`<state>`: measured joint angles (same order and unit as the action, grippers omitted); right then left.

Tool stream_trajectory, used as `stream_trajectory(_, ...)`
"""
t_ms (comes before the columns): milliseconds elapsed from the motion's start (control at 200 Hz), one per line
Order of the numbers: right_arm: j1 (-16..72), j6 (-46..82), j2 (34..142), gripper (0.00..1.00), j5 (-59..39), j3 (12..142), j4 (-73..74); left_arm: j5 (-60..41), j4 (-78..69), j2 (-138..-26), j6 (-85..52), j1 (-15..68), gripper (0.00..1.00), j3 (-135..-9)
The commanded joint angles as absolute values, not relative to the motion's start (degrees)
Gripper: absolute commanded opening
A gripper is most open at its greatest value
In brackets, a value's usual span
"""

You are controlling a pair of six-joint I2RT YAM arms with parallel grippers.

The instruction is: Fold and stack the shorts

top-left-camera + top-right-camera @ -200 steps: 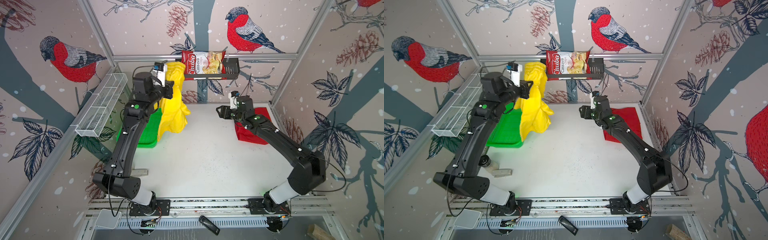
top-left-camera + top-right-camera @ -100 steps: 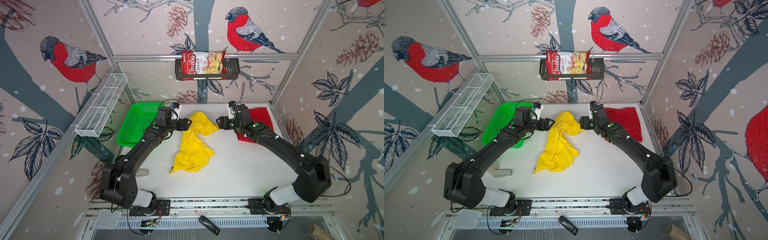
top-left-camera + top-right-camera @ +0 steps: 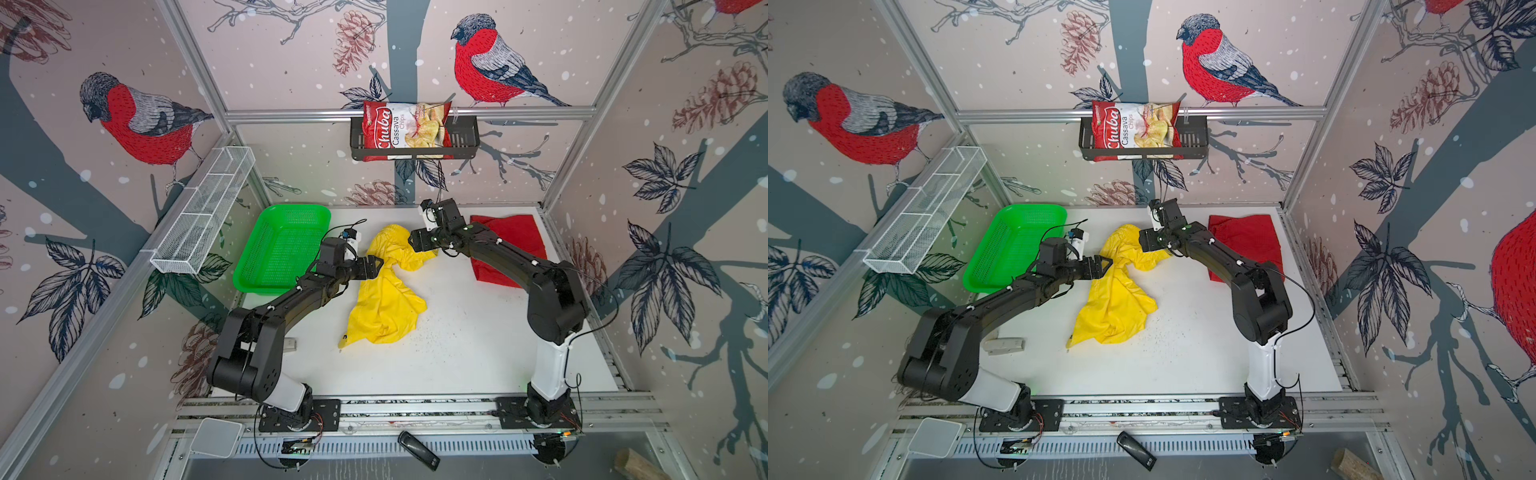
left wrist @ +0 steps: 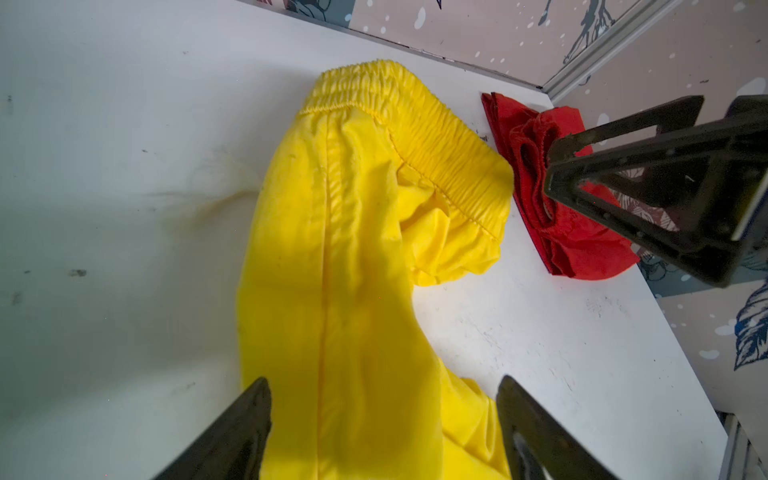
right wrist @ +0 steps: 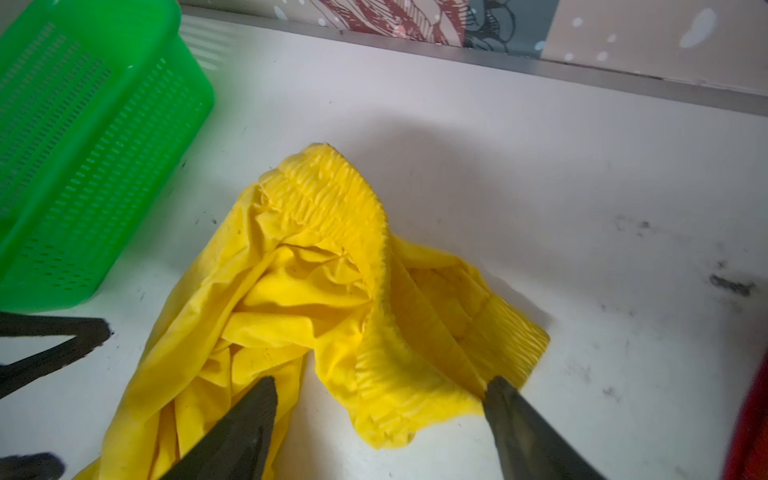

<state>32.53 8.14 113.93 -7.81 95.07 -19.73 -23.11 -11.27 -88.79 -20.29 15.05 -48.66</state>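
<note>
The robot should expect a drawstring hidden along the puckered waistband [image 4: 444, 142] when it spreads the yellow shorts [image 3: 385, 310], because the waistband is folded over.
The yellow shorts [image 3: 386, 307] [image 3: 1113, 303] lie crumpled in the middle of the white table, elastic waistband [image 4: 415, 124] toward the back. My left gripper [image 3: 376, 266] [image 3: 1106, 264] [image 4: 383, 380] is open just over their left side, cloth under the gap, nothing pinched. From the right, my right gripper [image 3: 415, 245] [image 3: 1144, 243] [image 5: 382, 380] hangs open over the bunched waistband [image 5: 332, 191]; whether a finger touches the cloth I cannot tell. The red shorts [image 3: 515, 241] [image 3: 1250, 237] [image 4: 573, 241] lie folded at the back right.
An empty green basket [image 3: 286, 208] [image 3: 1034, 208] [image 5: 83, 145] stands at the back left, beside the left arm. A white wire shelf [image 3: 203, 216] hangs on the left wall, and a black rack with a chips bag [image 3: 407, 129] on the back wall. A small grey block [image 3: 291, 344] lies front left.
The left gripper swung the yellow shorts down from high above the basket onto the table, then opened and let them go. The right gripper moved left to the waistband and opened a little wider.
</note>
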Motion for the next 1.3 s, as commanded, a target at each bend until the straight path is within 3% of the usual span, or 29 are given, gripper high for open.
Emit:
stream_trajectory(0,31.1,5.1,115.7,0.80,-10.5,98.1,-19.4,-27.1,-21.9,-93.7,-23.6,12.8,0.87,-51.3)
stream_trajectory(390,30.2,6.7,110.9,0.79,-14.1,86.8,-15.2,-44.6,-43.4,-115.8,-36.5,10.5,0.87,-62.8)
stream_trajectory(530,29.5,7.4,109.4,0.79,-13.5,84.6,-14.4,-42.2,-37.3,-117.2,-31.6,12.2,0.83,-65.3)
stream_trajectory(700,28.3,11.9,107.5,0.78,-15.0,82.5,-12.5,-39.0,-31.5,-116.0,-26.9,13.7,0.58,-66.8)
stream_trajectory(825,27.4,15.5,103.9,0.77,-16.4,78.8,-8.5,-36.1,-21.9,-112.1,-20.4,13.7,0.21,-71.4)
stream_trajectory(921,26.1,17.5,101.7,0.76,-18.1,77.6,-7.0,-31.7,-10.9,-108.3,-12.3,13.7,0.05,-78.0)
stream_trajectory(1001,25.1,18.5,99.8,0.76,-19.6,76.8,-5.3,-27.8,-2.1,-105.3,-4.8,13.7,0.00,-84.7)
stream_trajectory(1166,23.7,20.2,96.5,0.76,-20.4,76.0,-3.1,-20.9,11.9,-100.7,8.0,14.5,0.00,-100.7)
stream_trajectory(1296,21.7,22.7,93.3,0.76,-22.6,73.7,-0.3,-17.7,12.7,-93.7,16.4,18.6,0.00,-101.1)
